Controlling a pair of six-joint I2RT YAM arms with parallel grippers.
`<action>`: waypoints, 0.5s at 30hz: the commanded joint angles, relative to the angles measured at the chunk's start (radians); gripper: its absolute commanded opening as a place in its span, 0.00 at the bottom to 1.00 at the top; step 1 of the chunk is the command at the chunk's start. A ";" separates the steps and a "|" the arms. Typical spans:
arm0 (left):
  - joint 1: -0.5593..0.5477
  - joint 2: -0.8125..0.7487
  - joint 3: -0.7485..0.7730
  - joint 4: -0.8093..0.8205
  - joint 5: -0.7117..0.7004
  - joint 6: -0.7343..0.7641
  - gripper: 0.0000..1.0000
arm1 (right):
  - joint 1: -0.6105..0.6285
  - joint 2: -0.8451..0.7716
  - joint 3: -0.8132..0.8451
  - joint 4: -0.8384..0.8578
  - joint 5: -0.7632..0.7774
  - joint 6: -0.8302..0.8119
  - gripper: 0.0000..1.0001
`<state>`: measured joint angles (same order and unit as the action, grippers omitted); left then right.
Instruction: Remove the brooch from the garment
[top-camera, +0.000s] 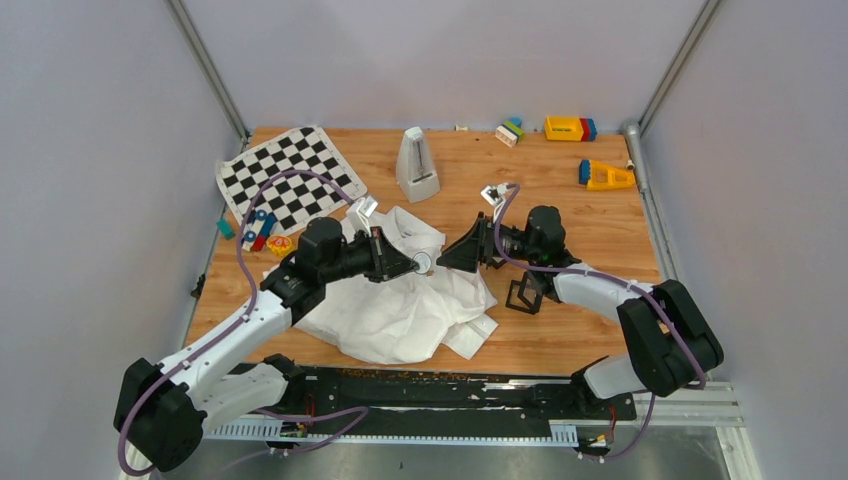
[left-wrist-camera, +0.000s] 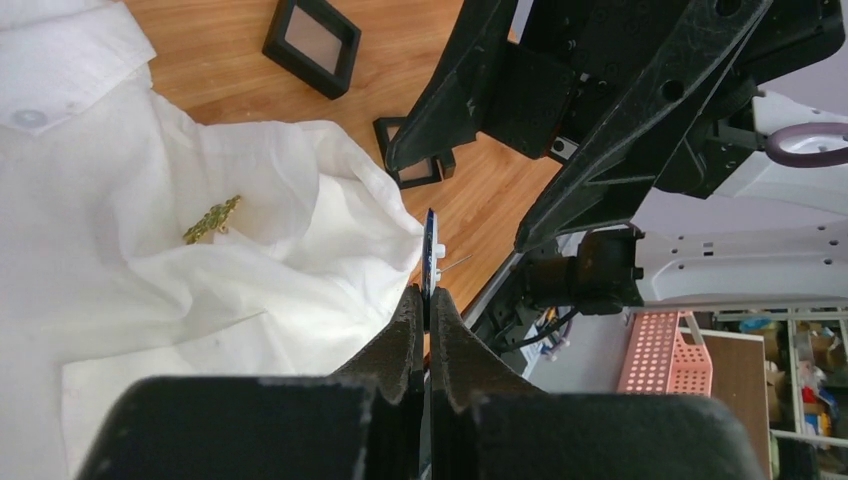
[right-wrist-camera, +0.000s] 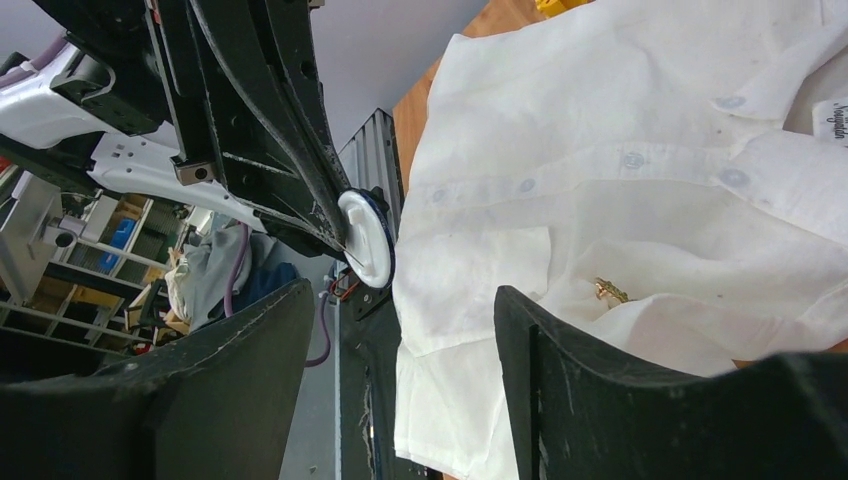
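The round white piece's pin (left-wrist-camera: 457, 262) pokes out of the piece's back. My left gripper should move the piece between my right gripper's fingers (left-wrist-camera: 472, 195) to press the pin shut.
The white garment (top-camera: 400, 310) lies crumpled at the table's middle front and also shows in the left wrist view (left-wrist-camera: 150, 300) and the right wrist view (right-wrist-camera: 620, 150). The tiny gold brooch (left-wrist-camera: 212, 219) sits on its cloth, apart from both grippers; the right wrist view shows it in a fold (right-wrist-camera: 610, 291). My left gripper (top-camera: 413, 263) is shut (left-wrist-camera: 428, 292) on a small round white piece with a blue rim (right-wrist-camera: 365, 240), held edge-on above the garment's right edge. My right gripper (top-camera: 452, 256) is open and empty (right-wrist-camera: 400, 300), facing the left gripper a short way off.
Two small black square boxes (top-camera: 525, 293) stand right of the garment, one near the shirt (left-wrist-camera: 415, 160) and one farther off (left-wrist-camera: 312, 43). A chequered mat (top-camera: 290, 175) lies back left with small toys (top-camera: 262, 232). A white metronome-like object (top-camera: 418, 163) and yellow blocks (top-camera: 570, 128) stand at the back.
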<state>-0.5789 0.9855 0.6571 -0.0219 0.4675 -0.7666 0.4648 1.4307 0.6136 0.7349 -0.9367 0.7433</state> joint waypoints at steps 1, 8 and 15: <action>0.006 0.002 -0.019 0.141 0.025 -0.056 0.00 | 0.008 -0.031 -0.005 0.084 -0.014 0.011 0.68; 0.005 -0.030 -0.049 0.181 -0.027 -0.070 0.00 | 0.008 -0.050 -0.015 0.081 0.002 0.004 0.69; 0.006 -0.122 -0.092 0.170 -0.121 -0.088 0.00 | 0.009 -0.048 -0.017 0.083 0.003 0.000 0.69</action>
<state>-0.5785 0.9321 0.5869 0.1017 0.4103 -0.8337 0.4683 1.4055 0.6018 0.7658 -0.9337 0.7513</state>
